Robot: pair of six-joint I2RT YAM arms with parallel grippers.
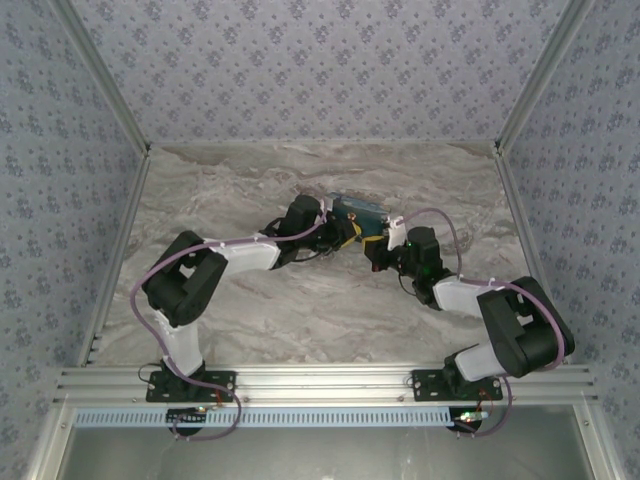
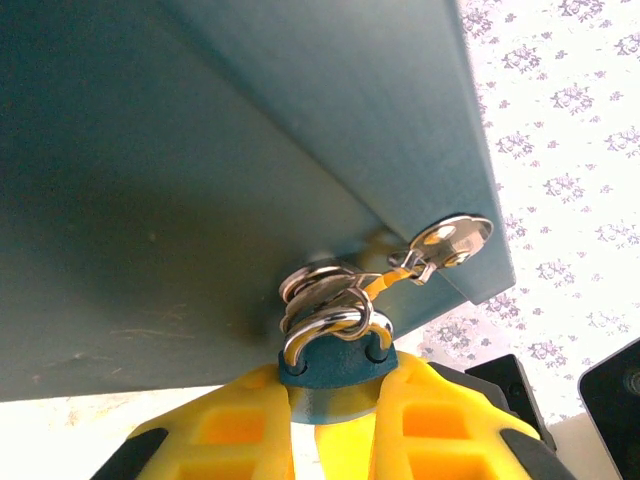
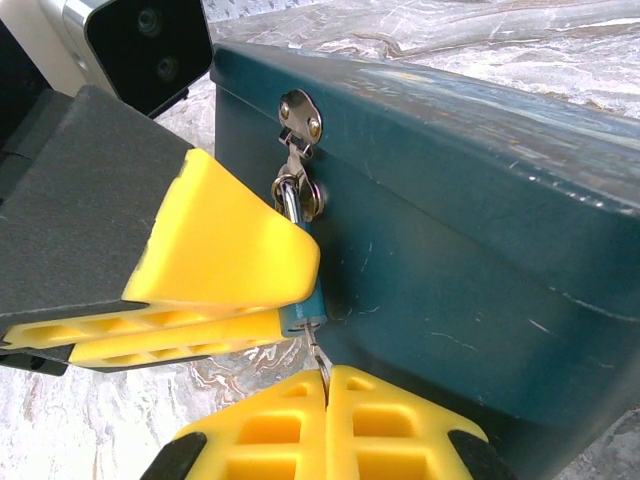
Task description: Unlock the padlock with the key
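My right gripper and left gripper need to lower the padlock (image 3: 313, 305) until the box sits flat, because the dark teal box (image 3: 450, 270) tilts with the raised padlock.
The tiny blue padlock (image 2: 335, 362) hangs by its pale shackle (image 2: 322, 325) from the hasp on the dark teal box (image 2: 200, 170). My left gripper (image 2: 335, 392) is shut on the padlock's body, a yellow finger on each side. In the right wrist view the padlock's bottom end (image 3: 306, 312) sticks out from the left gripper's yellow fingers (image 3: 220, 250). The thin metal key (image 3: 319, 352) runs from the padlock's underside down into my right gripper (image 3: 327, 380), which is shut on it. From above, both grippers meet at the box's front (image 1: 358, 213).
The box's silver hasp is beside the shackle. The box's metal hasp plate (image 3: 298, 114) is screwed near its lid edge. The box stands on the marbled table (image 1: 300, 310), with patterned walls around.
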